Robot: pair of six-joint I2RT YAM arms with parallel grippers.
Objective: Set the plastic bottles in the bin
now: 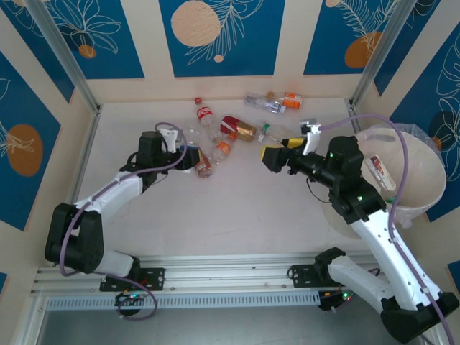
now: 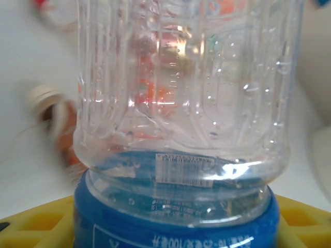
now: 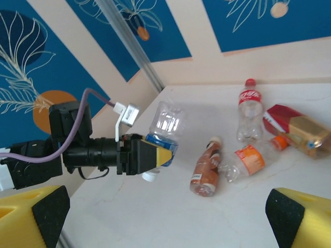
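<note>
My right gripper should keep moving closer until its fingers are around the bottle's clear base (image 3: 170, 113), which is free while my left gripper holds the bottle's blue label (image 3: 161, 142).
My left gripper (image 1: 191, 158) is shut on a clear plastic bottle (image 3: 164, 125) with a blue label, held base-up with its white cap pointing down just above the table. In the left wrist view that bottle (image 2: 181, 103) fills the frame between the yellow fingers (image 2: 31, 222). Other plastic bottles lie on the table: a red-capped one (image 1: 205, 115), an orange-labelled one (image 1: 223, 149), a brown one (image 1: 204, 167), a green-capped one (image 1: 269, 131) and an orange-capped one (image 1: 277, 103). My right gripper (image 1: 273, 155) hangs open and empty mid-table, left of the bin (image 1: 420, 188).
A red and gold packet (image 1: 238, 128) lies among the bottles. One bottle (image 1: 379, 172) rests inside the bin. Blue-and-cream walls close the table at the back and sides. Bare tabletop lies between the two arms toward the near rail.
</note>
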